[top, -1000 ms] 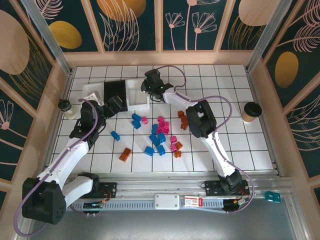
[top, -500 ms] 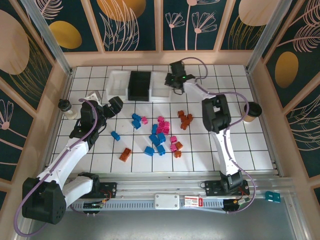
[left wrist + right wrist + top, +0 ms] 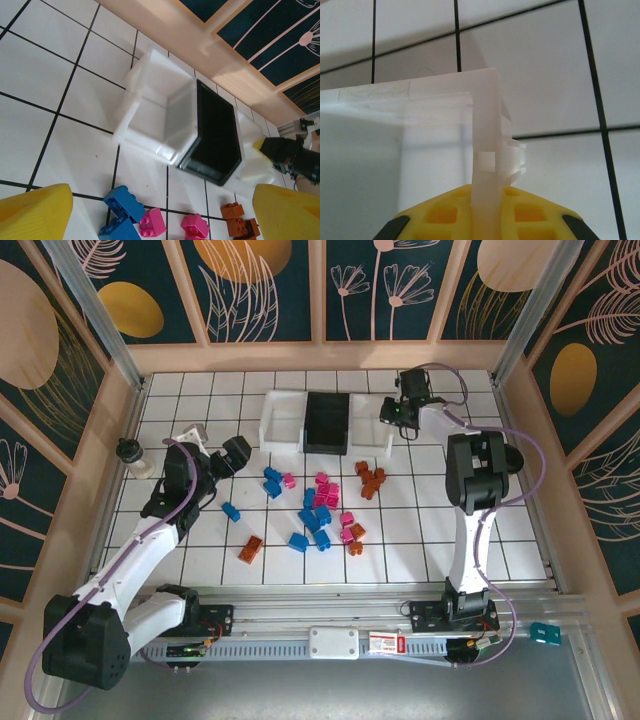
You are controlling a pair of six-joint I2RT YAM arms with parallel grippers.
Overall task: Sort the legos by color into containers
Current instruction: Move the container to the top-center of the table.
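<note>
My right gripper is to pull the row of bins (image 3: 328,424) back toward my base and straight by the second white bin's side (image 3: 390,446) before sorting legos, because the row slants against the tile lines.
Three containers stand in a row at the back: a white bin (image 3: 283,420), a black bin (image 3: 327,422) and a second white bin (image 3: 368,427). My right gripper (image 3: 395,418) is shut on the right-hand wall of that second white bin (image 3: 485,145), the wall pinched between its yellow fingers (image 3: 440,215). Blue legos (image 3: 272,482), pink legos (image 3: 326,486) and orange-brown legos (image 3: 371,478) lie scattered on the tiles in front of the bins. My left gripper (image 3: 236,454) hovers open left of the pile, with nothing between its fingertips (image 3: 35,215); below it lie a blue lego (image 3: 122,202) and a pink lego (image 3: 152,222).
A paper cup with a dark lid (image 3: 503,462) stands at the right, near the right arm's elbow. A small lidded cup (image 3: 130,453) sits by the left wall. Wooden walls ring the tiled table (image 3: 450,530). An orange lego (image 3: 250,549) lies nearest the front.
The right gripper has dragged the row of bins rightward along the back of the table, from the left side to the middle. The left arm has barely moved.
</note>
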